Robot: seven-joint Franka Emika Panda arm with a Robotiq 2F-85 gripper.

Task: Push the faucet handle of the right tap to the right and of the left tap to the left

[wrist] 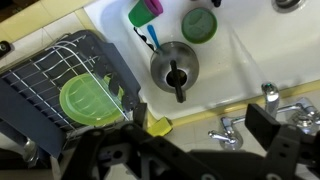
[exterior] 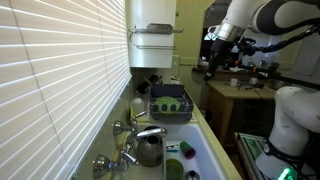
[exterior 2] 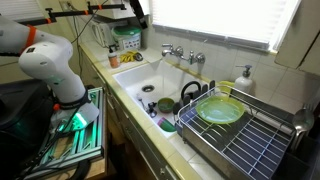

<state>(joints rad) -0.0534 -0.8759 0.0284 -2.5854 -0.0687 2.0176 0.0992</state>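
My gripper should keep moving down toward the tap and close for the push, because the tap (wrist: 228, 131) nearest the yellow sponge is clear below my empty fingers.
Two small chrome taps stand on the ledge behind the white sink (exterior 2: 140, 75). A long silver spout (exterior: 150, 131) stands between the two taps and shows in both exterior views (exterior: 125, 128). The left tap (exterior 2: 169, 49) is the nearer one in an exterior view (exterior: 105, 165). In the wrist view the right tap (wrist: 228, 130) lies between the fingers' outlines and the left tap (wrist: 290, 110) is at the right edge. The taps show clearly, but whether water is running from the spout can't be told. My gripper (wrist: 200, 120) is open and empty, high above the counter (exterior: 212, 48) (exterior 2: 135, 12), apart from both taps.
A steel kettle (wrist: 175, 66) and cups sit in the sink. A dish rack (exterior 2: 250, 140) with a green plate (exterior 2: 220, 110) stands beside it. A yellow sponge (wrist: 158, 126) lies on the ledge. Window blinds (exterior: 50, 80) run behind the taps. A white box (exterior: 152, 35) hangs on the wall.
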